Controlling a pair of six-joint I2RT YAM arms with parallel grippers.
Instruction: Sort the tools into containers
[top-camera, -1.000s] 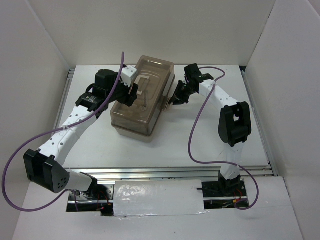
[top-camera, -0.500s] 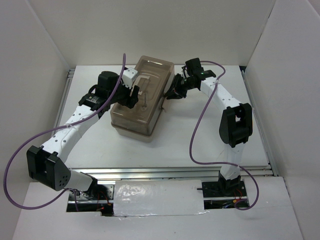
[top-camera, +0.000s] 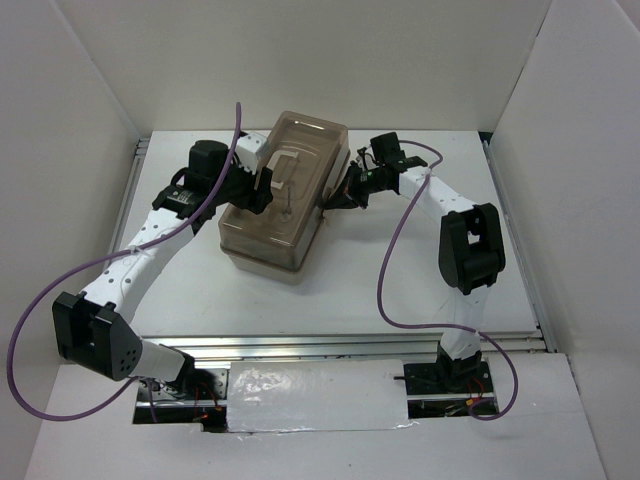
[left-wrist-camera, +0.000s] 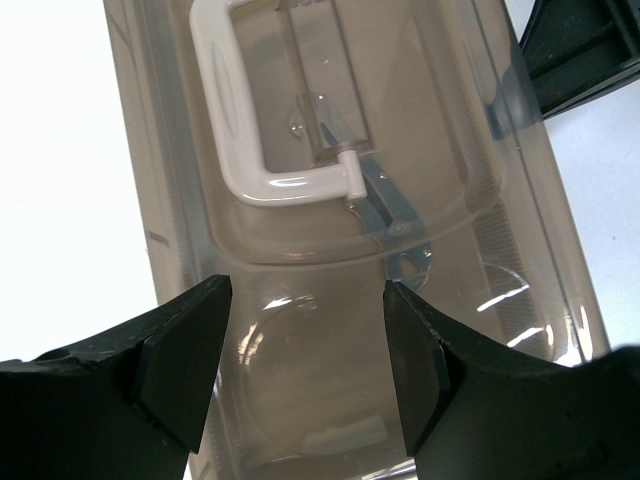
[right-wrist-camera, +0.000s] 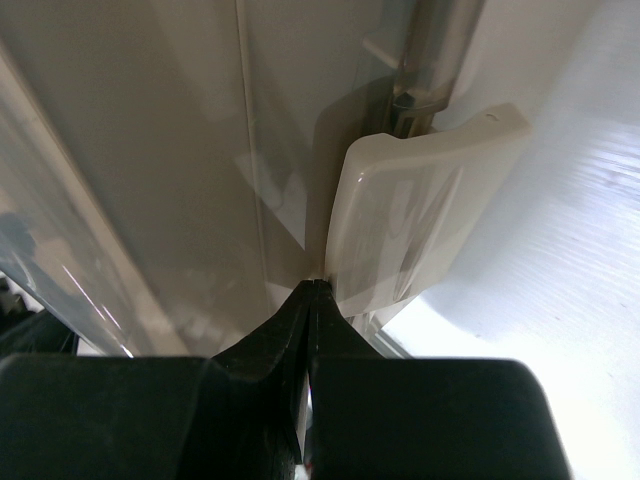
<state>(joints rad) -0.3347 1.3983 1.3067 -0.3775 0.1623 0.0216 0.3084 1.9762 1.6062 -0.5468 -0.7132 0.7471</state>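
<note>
My right gripper's shut fingers meet just the corner of the beige latch (right-wrist-camera: 339, 304), so next I back off, part them and press the front of the beige latch (right-wrist-camera: 405, 225).
The toolbox (top-camera: 272, 215) stands mid-table, its translucent brownish lid (left-wrist-camera: 440, 120) down and the pale handle (left-wrist-camera: 245, 130) on top. My left gripper (top-camera: 262, 186) hovers over the lid just short of the handle, jaws open (left-wrist-camera: 305, 292) and empty. A bluish metal tool (left-wrist-camera: 390, 205) shows dimly through the lid; other tools are hidden. My right gripper (top-camera: 336, 200) is at the box's right side. It is shut (right-wrist-camera: 313, 287), with its tips pressed into the seam between the beige latch (right-wrist-camera: 420, 210) and the box wall (right-wrist-camera: 130, 150).
White walls close in the table (top-camera: 400, 290) on the left, back and right. The right arm's black wrist (left-wrist-camera: 585, 50) shows at the lid's far corner. Purple cables (top-camera: 385, 270) loop beside both arms.
The right gripper opened slightly, then shut, and moved in against the box's latch. The left gripper shifted a little over the lid, still open. The handle looks unchanged.
</note>
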